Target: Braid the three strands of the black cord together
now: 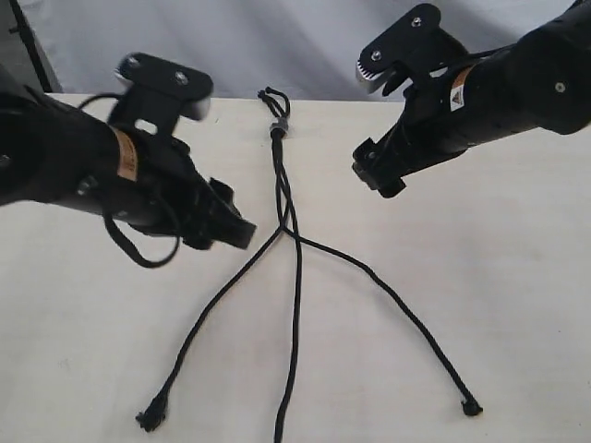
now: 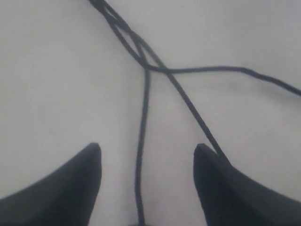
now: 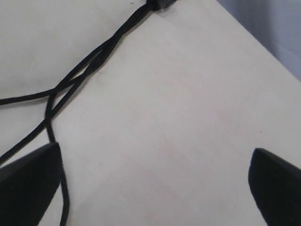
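The middle strand [image 1: 296,314] curves loosely under the strands' crossing [image 1: 285,228], so I expect it to bend into a round loop when I carry it sideways over its neighbouring strand.
The black cord's knot with its grey band [image 1: 277,127] lies at the table's far middle. Below it the three strands twist together, then split near a crossing [image 1: 288,229]. The left strand [image 1: 199,328], middle strand [image 1: 295,341] and right strand [image 1: 406,314] fan out toward the front. My left gripper [image 1: 242,231] hovers open just left of the crossing; in its wrist view one strand [image 2: 141,155] runs between its fingers untouched. My right gripper [image 1: 374,175] is open, raised to the right of the twisted part [image 3: 89,63], with bare table between its fingers.
The pale table [image 1: 499,277] ends at a back edge against a grey backdrop [image 1: 277,41]. A loose arm cable [image 1: 138,249] loops under my left arm. The strand tips [image 1: 150,420] lie near the front edge.
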`<state>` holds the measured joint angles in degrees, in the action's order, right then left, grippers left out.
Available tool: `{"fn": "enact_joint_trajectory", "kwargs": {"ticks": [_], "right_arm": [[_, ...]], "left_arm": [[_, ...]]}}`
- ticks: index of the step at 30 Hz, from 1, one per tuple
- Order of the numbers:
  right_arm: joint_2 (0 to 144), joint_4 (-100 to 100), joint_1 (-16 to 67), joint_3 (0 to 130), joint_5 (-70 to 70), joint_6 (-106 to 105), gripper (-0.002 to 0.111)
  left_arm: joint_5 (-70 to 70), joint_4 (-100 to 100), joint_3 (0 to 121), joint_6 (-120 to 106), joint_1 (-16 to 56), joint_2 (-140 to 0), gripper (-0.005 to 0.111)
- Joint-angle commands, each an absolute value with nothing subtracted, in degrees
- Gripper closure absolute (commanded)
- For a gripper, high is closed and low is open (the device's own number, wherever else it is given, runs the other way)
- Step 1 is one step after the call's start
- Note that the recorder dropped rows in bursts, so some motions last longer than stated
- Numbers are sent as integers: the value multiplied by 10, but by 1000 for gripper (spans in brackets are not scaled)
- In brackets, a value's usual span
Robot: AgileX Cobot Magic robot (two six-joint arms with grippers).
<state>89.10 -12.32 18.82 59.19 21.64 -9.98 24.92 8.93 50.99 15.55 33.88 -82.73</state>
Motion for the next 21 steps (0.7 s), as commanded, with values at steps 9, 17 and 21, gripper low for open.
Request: {"fn": "enact_joint_trajectory", "kwargs": {"ticks": [9, 17, 21], "right_arm": [[889, -131, 20, 589, 179, 32, 4], [889, -109, 2, 589, 183, 37, 4], [889, -106, 2, 589, 183, 36, 4]], "left_arm": [[176, 83, 508, 181, 446, -937, 52], [168, 83, 516, 184, 463, -986, 52], [172, 85, 535, 183, 476, -1023, 52]]}}
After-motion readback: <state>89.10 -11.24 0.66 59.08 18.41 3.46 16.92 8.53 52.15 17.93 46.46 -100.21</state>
